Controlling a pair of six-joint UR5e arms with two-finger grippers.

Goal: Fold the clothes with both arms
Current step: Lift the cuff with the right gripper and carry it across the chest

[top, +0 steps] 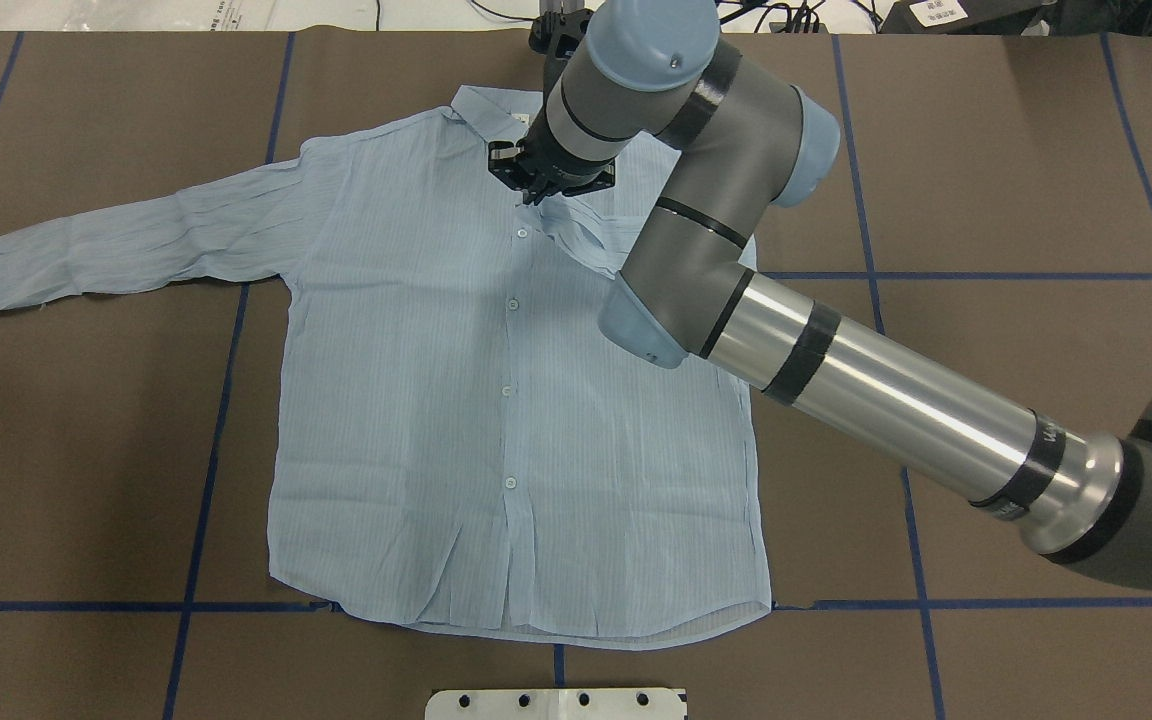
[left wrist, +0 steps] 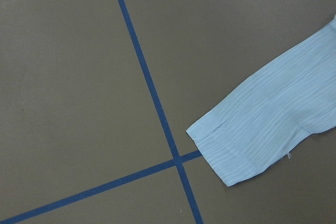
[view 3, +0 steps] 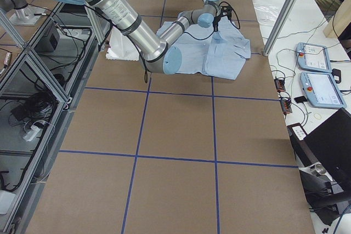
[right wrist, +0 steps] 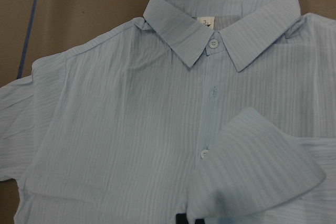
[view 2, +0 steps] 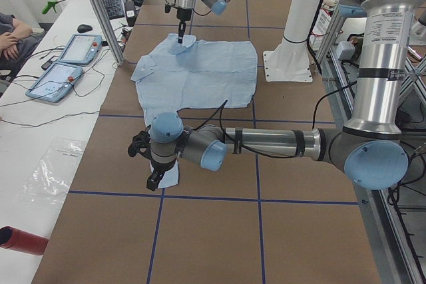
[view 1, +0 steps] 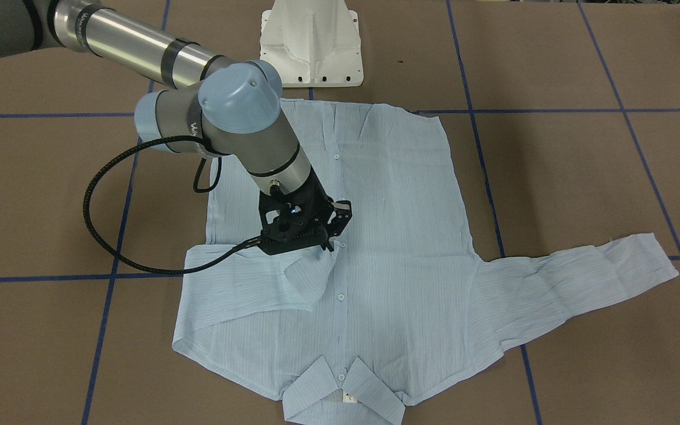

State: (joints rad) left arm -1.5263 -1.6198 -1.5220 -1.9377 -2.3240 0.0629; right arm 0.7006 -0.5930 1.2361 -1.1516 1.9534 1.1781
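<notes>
The cuff hangs at the button line, and the chest beyond it is flat. My right gripper keeps pulling the sleeve across until the sleeve is straight.
The light blue striped shirt lies face up on the brown table, collar at the far side from the robot. My right gripper hangs over the chest by the button line, shut on the cuff of one sleeve, which is drawn across the front. The other sleeve lies stretched out flat. Its cuff shows in the lower right part of the left wrist view, with no fingers in sight. My left gripper hovers high up, well clear of that cuff. It shows only in the exterior left view, and it is wide open.
The white pedestal base stands at the robot's edge of the table. Blue tape lines cross the brown surface. Two tablets and a person's arm are at a side bench. A red cylinder lies there too.
</notes>
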